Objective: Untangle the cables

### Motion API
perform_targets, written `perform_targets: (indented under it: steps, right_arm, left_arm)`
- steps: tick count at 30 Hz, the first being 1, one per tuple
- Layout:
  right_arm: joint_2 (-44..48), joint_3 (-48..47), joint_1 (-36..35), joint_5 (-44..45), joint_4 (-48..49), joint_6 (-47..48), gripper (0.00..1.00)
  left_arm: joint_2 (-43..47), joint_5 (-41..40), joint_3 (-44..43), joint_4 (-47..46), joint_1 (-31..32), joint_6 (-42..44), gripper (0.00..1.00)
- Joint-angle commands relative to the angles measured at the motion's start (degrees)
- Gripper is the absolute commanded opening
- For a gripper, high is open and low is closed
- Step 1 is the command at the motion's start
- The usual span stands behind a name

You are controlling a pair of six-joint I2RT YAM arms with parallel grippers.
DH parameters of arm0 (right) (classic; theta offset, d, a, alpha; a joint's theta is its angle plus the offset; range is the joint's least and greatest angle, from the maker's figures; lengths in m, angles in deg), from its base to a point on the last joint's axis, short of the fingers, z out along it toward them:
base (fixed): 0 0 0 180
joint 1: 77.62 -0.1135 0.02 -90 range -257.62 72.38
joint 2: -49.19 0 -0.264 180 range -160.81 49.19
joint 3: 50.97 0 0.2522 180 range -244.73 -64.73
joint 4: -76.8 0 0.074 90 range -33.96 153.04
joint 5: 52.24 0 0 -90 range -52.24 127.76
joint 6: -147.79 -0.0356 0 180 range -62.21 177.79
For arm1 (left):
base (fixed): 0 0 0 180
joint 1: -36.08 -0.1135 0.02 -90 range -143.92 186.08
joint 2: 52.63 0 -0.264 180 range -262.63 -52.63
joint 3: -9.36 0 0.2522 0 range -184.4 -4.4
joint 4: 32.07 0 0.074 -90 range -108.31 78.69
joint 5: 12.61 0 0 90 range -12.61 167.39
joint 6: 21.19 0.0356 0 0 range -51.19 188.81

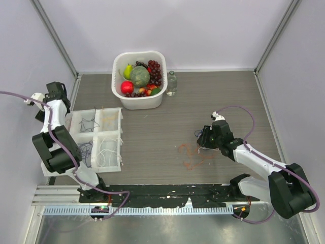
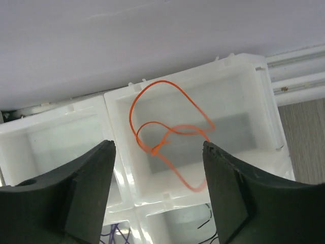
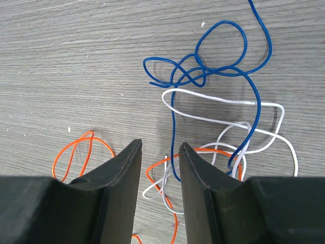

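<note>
An orange loop lies apart from the blue and white cables, so my left gripper should keep going toward that loop until its fingers close around it.
The loose cables lie on the table at right: a blue loop [image 3: 218,66], white loops [image 3: 254,127] and orange strands [image 3: 76,152] crossing each other. My right gripper [image 3: 160,145] hovers open just above them, with the blue cable's end between its fingers; from above it [image 1: 203,137] sits beside the orange strands [image 1: 195,155]. My left gripper [image 2: 158,147] is open over the white divided tray [image 2: 119,99]. An orange cable [image 2: 167,129], just let go, drops from its open fingers into one compartment.
The tray [image 1: 121,127] stands at the left edge with dark, orange, purple and white cables sorted in its compartments. A white basket [image 1: 118,86] of fruit and a clear bottle [image 1: 171,84] stand at the back. Walls close in on three sides.
</note>
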Motion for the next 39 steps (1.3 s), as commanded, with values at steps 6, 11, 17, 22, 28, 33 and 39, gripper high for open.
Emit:
perform_targets:
  steps: [6,11,17,22,28,33,39]
  right_arm:
    - [1.0,0.4,-0.2,-0.1,2.4,0.6,0.41]
    - [1.6,0.6,-0.1,0.3,2.4,0.6,0.41]
    - [2.8,1.0,-0.4,1.0,2.4,0.4,0.41]
    - [3.2,1.2,-0.4,0.9,2.7,0.4,0.41]
    - [3.4,1.3,-0.6,0.9,2.6,0.5,0.41]
    - [3.6,1.4,-0.6,0.6,2.9,0.5,0.41]
    - [2.7,1.1,-1.0,-0.1,3.2,0.9,0.44]
  left_arm:
    - [12.4,14.0,4.4,-3.1,5.6,-4.4,0.84]
    - [23.8,30.1,15.9,-14.8,28.5,0.7,0.79]
    - [23.2,45.7,26.6,-29.0,63.3,4.4,0.80]
    - [8.1,37.9,19.6,-24.7,79.0,7.5,0.76]
    - [-5.8,30.7,8.0,-19.3,81.3,7.2,0.63]
    - [-12.3,35.4,3.0,-17.6,81.5,7.9,0.60]
    - [-11.6,32.4,1.1,-16.4,81.5,11.4,0.11]
